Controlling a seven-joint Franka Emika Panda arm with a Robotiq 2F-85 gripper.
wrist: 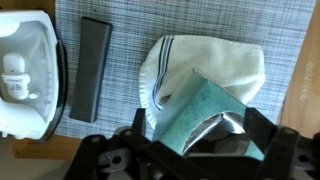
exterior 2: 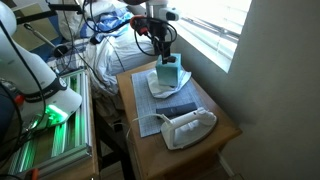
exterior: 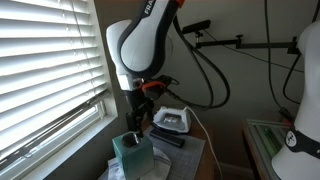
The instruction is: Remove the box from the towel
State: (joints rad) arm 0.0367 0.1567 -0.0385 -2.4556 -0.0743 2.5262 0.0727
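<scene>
The box's open top (wrist: 214, 132) sits askew to the gripper's fingers, so the robot should turn its gripper square to the box and grip its side (wrist: 238, 110) before it lifts.
The pale teal box (wrist: 203, 112) stands upright on the wrinkled whitish towel (wrist: 215, 62), which lies on a striped placemat. In both exterior views the box (exterior: 131, 153) (exterior 2: 168, 72) is right below my gripper (exterior: 135, 122) (exterior 2: 162, 50). In the wrist view my gripper (wrist: 200, 132) is open, one dark finger on each side of the box's top. I cannot tell whether the fingers touch the box. The towel (exterior 2: 158, 87) spreads out around the box's base.
A white-and-dark iron (wrist: 24, 75) (exterior 2: 188, 127) lies on the placemat (wrist: 200, 20) beside a flat dark bar (wrist: 90, 68) (exterior 2: 180, 110). The small wooden table (exterior 2: 226, 125) stands by a window with blinds (exterior: 50, 70). Cables and another white robot part (exterior 2: 30, 70) are nearby.
</scene>
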